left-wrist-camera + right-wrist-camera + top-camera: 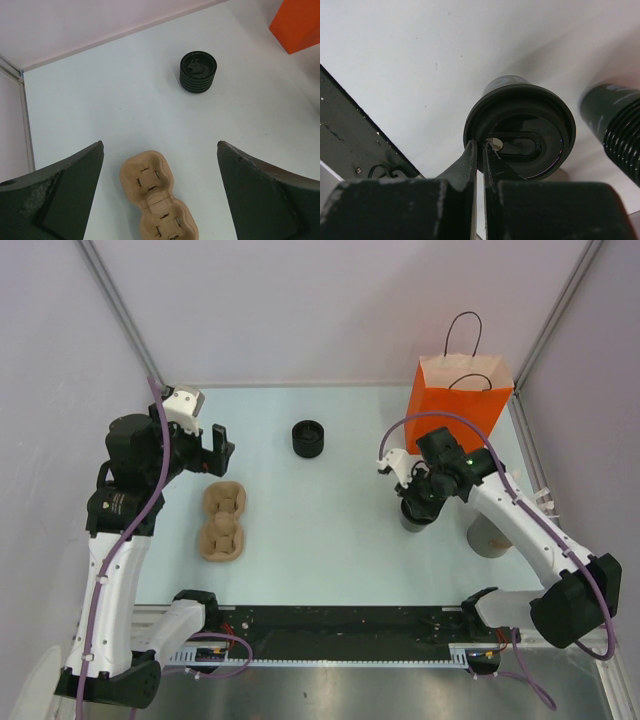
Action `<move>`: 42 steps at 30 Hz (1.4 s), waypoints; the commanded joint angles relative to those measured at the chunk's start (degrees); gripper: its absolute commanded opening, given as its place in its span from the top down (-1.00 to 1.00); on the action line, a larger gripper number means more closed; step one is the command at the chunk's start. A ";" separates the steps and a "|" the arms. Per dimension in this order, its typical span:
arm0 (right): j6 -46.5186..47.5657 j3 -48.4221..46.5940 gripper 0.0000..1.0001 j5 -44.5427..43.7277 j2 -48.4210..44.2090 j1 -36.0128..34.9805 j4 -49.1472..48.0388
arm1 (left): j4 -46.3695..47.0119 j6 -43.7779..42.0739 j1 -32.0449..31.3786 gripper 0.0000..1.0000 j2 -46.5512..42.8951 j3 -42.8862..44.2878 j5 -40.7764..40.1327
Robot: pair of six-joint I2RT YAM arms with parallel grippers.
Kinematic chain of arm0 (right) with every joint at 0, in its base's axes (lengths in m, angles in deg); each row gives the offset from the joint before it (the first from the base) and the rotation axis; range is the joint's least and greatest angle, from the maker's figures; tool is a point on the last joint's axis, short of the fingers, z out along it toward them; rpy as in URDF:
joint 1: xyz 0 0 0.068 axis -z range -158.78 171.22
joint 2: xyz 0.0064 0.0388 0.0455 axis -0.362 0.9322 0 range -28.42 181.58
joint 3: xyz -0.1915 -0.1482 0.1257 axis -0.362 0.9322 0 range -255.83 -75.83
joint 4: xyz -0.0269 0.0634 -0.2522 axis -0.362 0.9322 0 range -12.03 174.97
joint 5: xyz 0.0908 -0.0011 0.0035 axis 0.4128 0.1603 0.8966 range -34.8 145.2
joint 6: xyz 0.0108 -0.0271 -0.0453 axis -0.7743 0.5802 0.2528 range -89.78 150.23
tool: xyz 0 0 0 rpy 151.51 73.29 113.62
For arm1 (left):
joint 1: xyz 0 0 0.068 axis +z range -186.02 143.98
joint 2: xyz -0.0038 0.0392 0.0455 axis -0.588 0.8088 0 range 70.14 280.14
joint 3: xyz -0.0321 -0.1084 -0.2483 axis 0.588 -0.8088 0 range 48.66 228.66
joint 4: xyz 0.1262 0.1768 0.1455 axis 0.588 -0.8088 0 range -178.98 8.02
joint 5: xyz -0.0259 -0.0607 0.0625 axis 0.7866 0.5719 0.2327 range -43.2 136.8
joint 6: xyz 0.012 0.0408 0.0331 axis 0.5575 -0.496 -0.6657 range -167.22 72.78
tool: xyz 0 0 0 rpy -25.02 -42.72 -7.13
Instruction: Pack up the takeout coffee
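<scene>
The takeout coffee (412, 523) hangs upright above clear white table (427, 540), so I should carry on lowering it with my right gripper until its base rests there, then let go.
The takeout coffee (530, 125), a grey cup with a round black lid, is right of the table's centre (412, 519). My right gripper (481, 146) is shut on the near rim of its lid, one finger outside the rim and one inside. From above, that gripper (420, 500) covers most of the cup. Whether the cup rests on the table or is lifted I cannot tell. The brown pulp cup tray (224, 521) lies at the left. My left gripper (215, 452) hangs open above the tray's far end (148, 175), holding nothing.
A stack of black cup lids (309, 438) stands at the back centre, also in the left wrist view (198, 72). An orange paper bag (460, 400) with handles stands at the back right. A grey tub (488, 537) sits right of the held cup. White walls enclose the table.
</scene>
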 commanded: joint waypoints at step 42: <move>5.72 7.29 0.35 4.01 -2.01 6.59 -1.85 | 0.25 1.11 1.19 -0.99 -1.67 -1.00 1.75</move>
